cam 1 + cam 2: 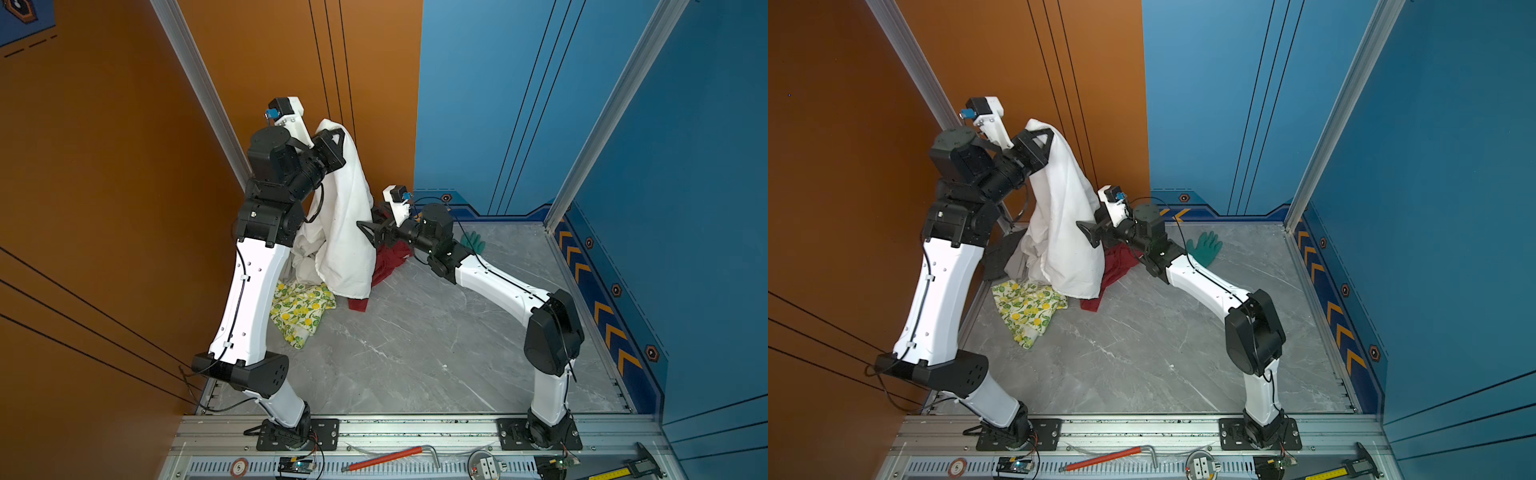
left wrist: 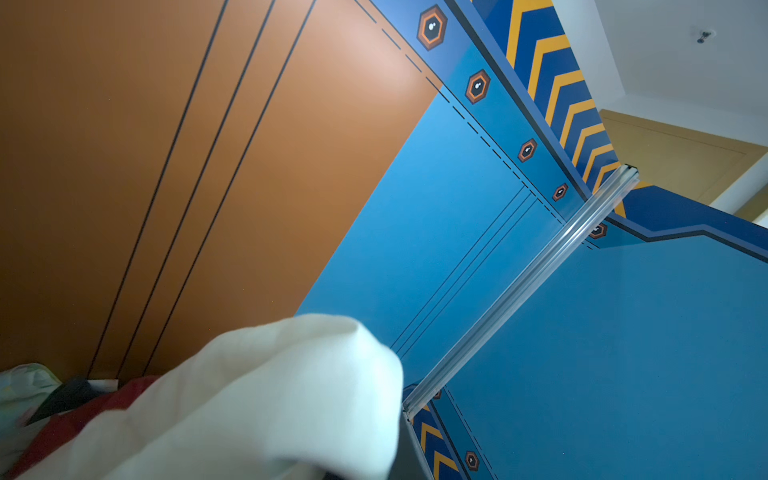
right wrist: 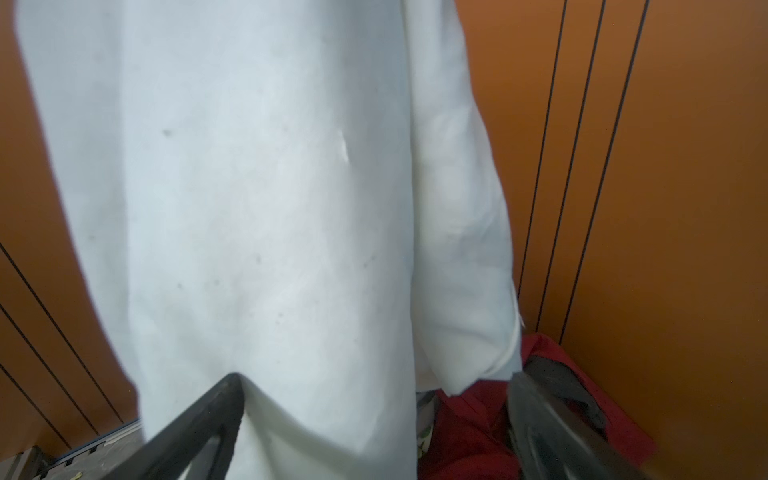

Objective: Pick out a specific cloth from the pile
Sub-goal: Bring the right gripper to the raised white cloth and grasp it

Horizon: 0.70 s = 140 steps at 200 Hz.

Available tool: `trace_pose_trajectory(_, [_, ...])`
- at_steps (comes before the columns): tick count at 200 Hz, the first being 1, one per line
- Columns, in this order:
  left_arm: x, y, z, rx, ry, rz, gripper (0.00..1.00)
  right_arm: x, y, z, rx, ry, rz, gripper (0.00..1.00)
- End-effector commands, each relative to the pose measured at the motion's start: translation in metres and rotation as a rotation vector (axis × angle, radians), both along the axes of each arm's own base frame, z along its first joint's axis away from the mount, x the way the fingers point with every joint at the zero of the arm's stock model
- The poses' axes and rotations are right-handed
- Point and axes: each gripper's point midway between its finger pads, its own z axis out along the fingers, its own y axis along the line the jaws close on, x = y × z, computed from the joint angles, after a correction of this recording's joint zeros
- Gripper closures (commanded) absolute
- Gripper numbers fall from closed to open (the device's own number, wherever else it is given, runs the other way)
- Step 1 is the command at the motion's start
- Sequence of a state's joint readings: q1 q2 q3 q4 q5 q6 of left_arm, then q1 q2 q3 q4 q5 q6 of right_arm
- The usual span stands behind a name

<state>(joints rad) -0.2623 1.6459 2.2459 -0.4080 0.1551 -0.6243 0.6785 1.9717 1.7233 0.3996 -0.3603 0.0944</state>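
Observation:
The white cloth is hanging from my left gripper with its lower end over the pile [image 1: 349, 283], so my right gripper should grab the drape's side [image 1: 357, 205] and move it clear.
The white cloth [image 1: 345, 216] hangs in a long drape from my left gripper [image 1: 338, 135], which is shut on its top edge high above the table, near the orange wall. In the left wrist view the cloth [image 2: 270, 395] covers the jaws. Its lower end still touches the pile [image 1: 307, 266]: a red cloth [image 1: 388, 259], a lemon-print cloth [image 1: 301, 309], and dark grey fabric [image 1: 1003, 253]. My right gripper [image 1: 368, 235] stands open against the drape's right side. One of its fingers [image 3: 216, 411] dents the cloth [image 3: 270, 208]; the other sits over the red cloth [image 3: 465, 436].
A green glove [image 1: 1204, 247] lies on the grey marble table [image 1: 415, 353] behind the right arm. The orange wall stands close behind the pile and blue walls close off the back and right. A red-handled tool [image 1: 386, 457] and a caliper [image 1: 636, 465] lie on the front rail.

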Motion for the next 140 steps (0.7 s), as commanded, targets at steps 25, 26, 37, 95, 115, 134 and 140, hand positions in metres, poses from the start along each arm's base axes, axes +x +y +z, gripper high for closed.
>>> trace_pose_trajectory(25, [-0.057, -0.056, 0.010, 0.012, -0.016, -0.213, 1.00, 0.037, 0.040, 0.003, 0.166, -0.080, 0.023, 0.00])
trace_pose_trajectory(26, [-0.057, -0.058, 0.009, 0.013, -0.013, -0.216, 1.00, 0.037, 0.041, 0.004, 0.170, -0.083, 0.024, 0.00])
trace_pose_trajectory(37, [-0.066, -0.069, -0.001, 0.019, 0.011, -0.246, 1.00, 0.044, 0.046, 0.009, 0.199, -0.112, 0.014, 0.00])
trace_pose_trajectory(95, [-0.096, -0.043, -0.038, 0.007, 0.108, -0.209, 1.00, 0.034, 0.048, 0.069, 0.376, -0.153, -0.015, 0.95])
trace_pose_trajectory(115, [-0.096, -0.021, -0.048, 0.008, 0.127, -0.144, 1.00, 0.021, 0.030, 0.093, 0.438, -0.143, -0.037, 1.00])
trace_pose_trajectory(134, [-0.092, -0.003, -0.061, 0.015, 0.148, -0.091, 1.00, 0.011, 0.011, 0.114, 0.471, -0.137, -0.060, 1.00])
trace_pose_trajectory(140, [-0.091, 0.003, -0.064, 0.019, 0.153, -0.073, 1.00, 0.010, 0.005, 0.119, 0.484, -0.130, -0.080, 1.00])
